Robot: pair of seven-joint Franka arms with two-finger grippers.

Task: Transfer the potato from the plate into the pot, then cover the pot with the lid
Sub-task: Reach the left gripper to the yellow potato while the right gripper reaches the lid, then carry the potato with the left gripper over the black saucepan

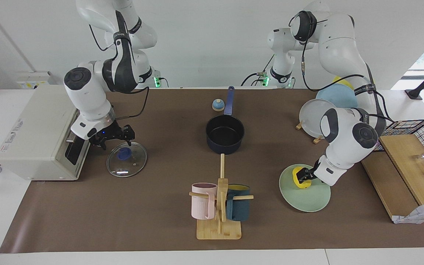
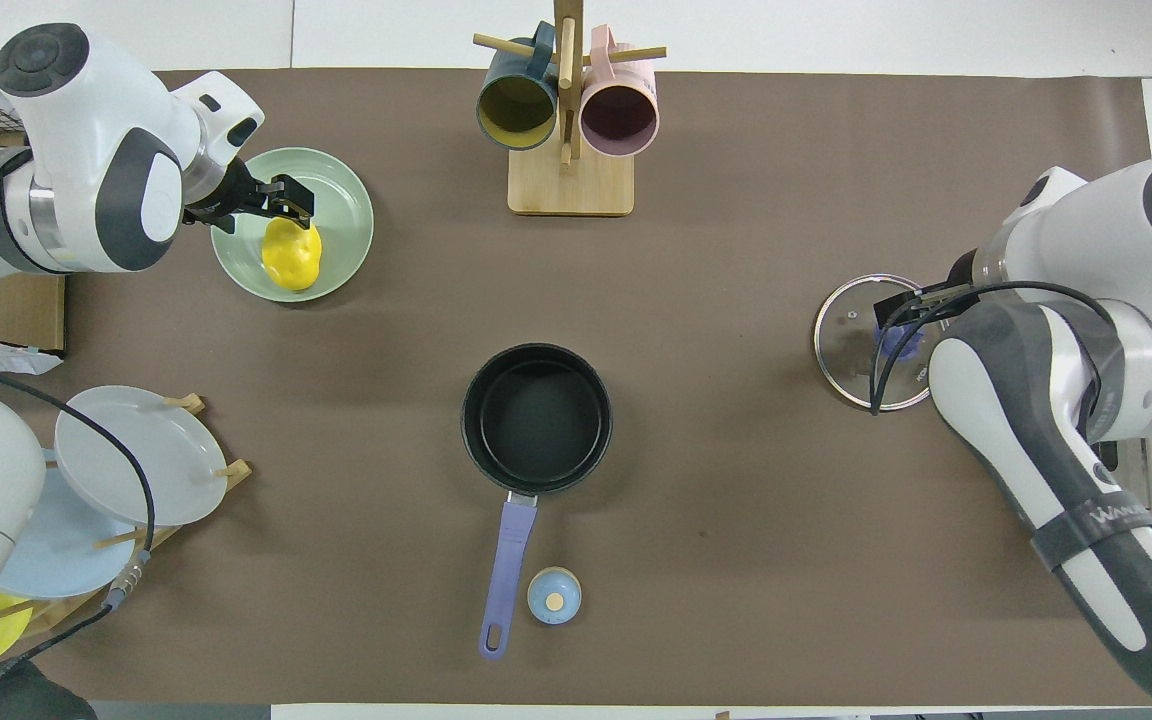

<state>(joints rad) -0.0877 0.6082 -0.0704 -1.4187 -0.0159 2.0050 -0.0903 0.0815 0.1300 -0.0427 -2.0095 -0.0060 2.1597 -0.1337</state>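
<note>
The glass lid (image 2: 844, 340) seems about as wide as the navy pot (image 2: 537, 419). I expect the lid to sit flat across the pot's rim when I lower it.
The yellow potato (image 1: 302, 183) (image 2: 291, 255) lies on the mint-green plate (image 1: 307, 201) (image 2: 346, 215) toward the left arm's end of the table. My left gripper (image 1: 303, 175) (image 2: 286, 198) is open, low over the potato with a finger on either side. The navy pot (image 1: 225, 134) (image 2: 536, 418) stands empty mid-table, its blue handle pointing toward the robots. The glass lid (image 1: 135, 162) (image 2: 846, 350) with a blue knob (image 1: 124, 154) lies flat toward the right arm's end. My right gripper (image 1: 118, 139) (image 2: 901, 305) is open just above the knob.
A small blue bell (image 1: 218, 105) (image 2: 554, 596) sits beside the pot handle. A wooden mug stand (image 1: 219, 206) (image 2: 566, 110) with two mugs is farther from the robots than the pot. A plate rack (image 1: 317, 117) (image 2: 126, 455), a white appliance (image 1: 35, 132) and a wire basket (image 1: 418, 134) stand at the table's ends.
</note>
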